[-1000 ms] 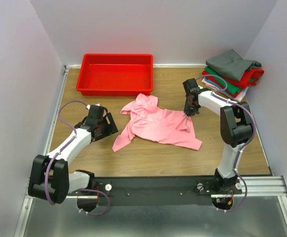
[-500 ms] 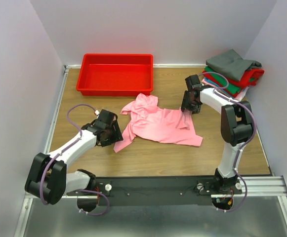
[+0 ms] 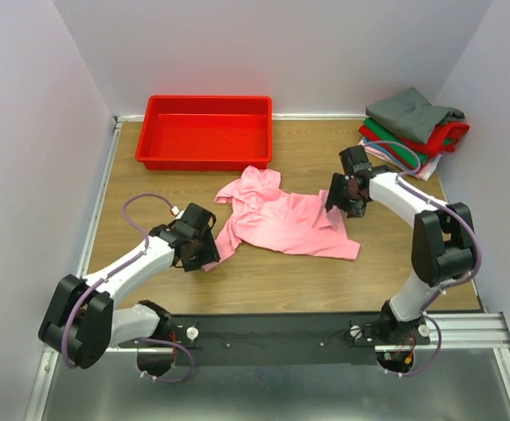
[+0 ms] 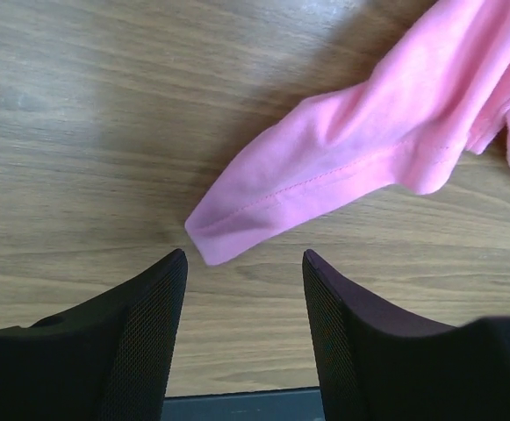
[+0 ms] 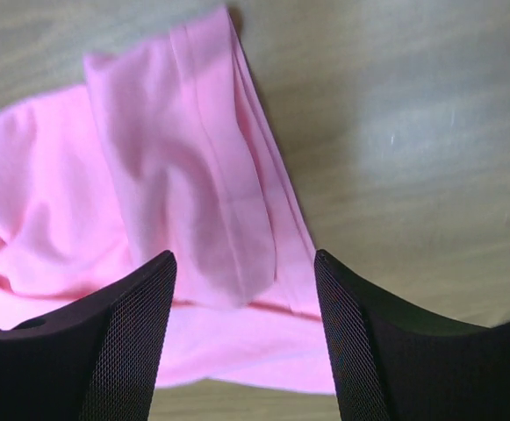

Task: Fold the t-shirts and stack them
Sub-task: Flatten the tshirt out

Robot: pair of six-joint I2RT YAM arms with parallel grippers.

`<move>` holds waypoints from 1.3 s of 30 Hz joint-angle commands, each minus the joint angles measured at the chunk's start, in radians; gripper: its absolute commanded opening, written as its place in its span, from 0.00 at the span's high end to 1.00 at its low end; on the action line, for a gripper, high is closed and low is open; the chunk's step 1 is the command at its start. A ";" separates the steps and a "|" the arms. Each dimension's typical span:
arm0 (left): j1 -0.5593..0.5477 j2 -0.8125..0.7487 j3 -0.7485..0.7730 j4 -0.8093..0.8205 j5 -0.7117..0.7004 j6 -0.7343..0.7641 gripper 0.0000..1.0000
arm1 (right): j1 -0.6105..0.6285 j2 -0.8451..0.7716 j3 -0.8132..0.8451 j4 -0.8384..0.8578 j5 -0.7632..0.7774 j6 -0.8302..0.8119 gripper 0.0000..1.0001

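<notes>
I expect the light pink t-shirt (image 3: 276,223) to hang open into a wide sheet when I lift its corners, because a loose flap (image 3: 313,210) lies folded over it.
A light pink t-shirt (image 3: 281,221) lies crumpled on the wooden table, mid-way between the arms. Its lower left corner (image 4: 228,232) points at my left gripper (image 3: 204,252), which stands open just short of it, with bare wood between the fingers. My right gripper (image 3: 342,197) hovers open over the shirt's right edge, where a folded flap (image 5: 202,193) shows; nothing is held. Folded grey, red and green t-shirts (image 3: 413,127) are piled at the back right corner.
A red plastic tray (image 3: 206,132) stands at the back left of the table (image 3: 263,281), just beyond the pink shirt's collar. White walls close the table on three sides. The black rail carrying the arm bases runs along the near edge.
The right gripper has let go of the shirt's right edge, opened and drifted right. The left gripper has slid right to the shirt's lower left corner, its fingers narrowing a little.
</notes>
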 commanded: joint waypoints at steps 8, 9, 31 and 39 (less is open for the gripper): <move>-0.036 0.086 0.118 -0.091 -0.149 -0.013 0.37 | -0.011 -0.160 -0.184 -0.016 -0.078 0.059 0.29; -0.041 0.097 0.118 -0.085 -0.149 -0.015 0.37 | -0.016 -0.171 -0.210 -0.014 -0.076 0.067 0.29; -0.064 0.160 0.114 -0.057 -0.135 0.010 0.38 | -0.122 -0.285 -0.405 -0.004 -0.044 0.060 0.37; -0.065 0.155 0.121 -0.065 -0.140 0.021 0.39 | -0.136 -0.283 -0.418 0.029 -0.027 0.042 0.50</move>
